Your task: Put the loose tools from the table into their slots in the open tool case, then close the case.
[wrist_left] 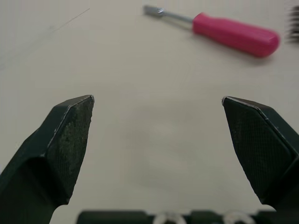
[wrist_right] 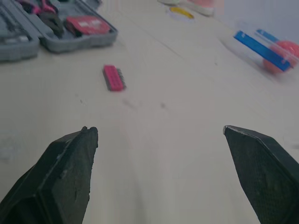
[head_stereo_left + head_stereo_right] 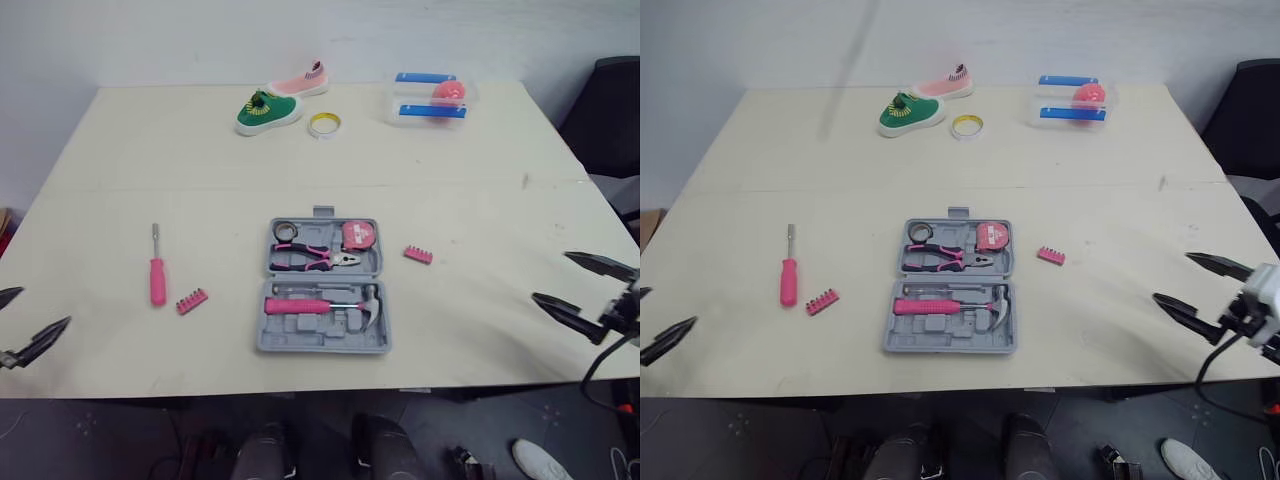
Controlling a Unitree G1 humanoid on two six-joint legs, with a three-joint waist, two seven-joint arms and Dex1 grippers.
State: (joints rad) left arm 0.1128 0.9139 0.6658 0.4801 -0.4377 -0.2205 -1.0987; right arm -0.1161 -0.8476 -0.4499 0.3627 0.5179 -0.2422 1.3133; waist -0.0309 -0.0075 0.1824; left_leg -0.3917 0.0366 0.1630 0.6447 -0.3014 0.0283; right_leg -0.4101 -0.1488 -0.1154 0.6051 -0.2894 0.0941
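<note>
The bits should stay in place when the robot carries the pink bit holder (image 3: 193,302) to the case, because they stick out in a row (image 3: 189,297) from it.
The grey tool case (image 3: 323,287) lies open at the table's front middle, holding pliers, a tape measure (image 3: 358,235) and a pink-handled hammer (image 3: 320,304). A pink screwdriver (image 3: 157,270) and a pink bit holder (image 3: 191,300) lie loose to its left. A second pink bit holder (image 3: 418,254) lies just right of the case. My left gripper (image 3: 22,322) hovers open at the front left edge, short of the screwdriver (image 1: 229,30). My right gripper (image 3: 583,291) is open at the front right edge, well clear of the bit holder (image 2: 113,77).
At the back of the table lie a green shoe (image 3: 267,110), a pink shoe (image 3: 300,82), a yellow tape roll (image 3: 324,124) and a clear box (image 3: 430,98) with blue strips and a pink ball. A dark chair (image 3: 612,110) stands at the right.
</note>
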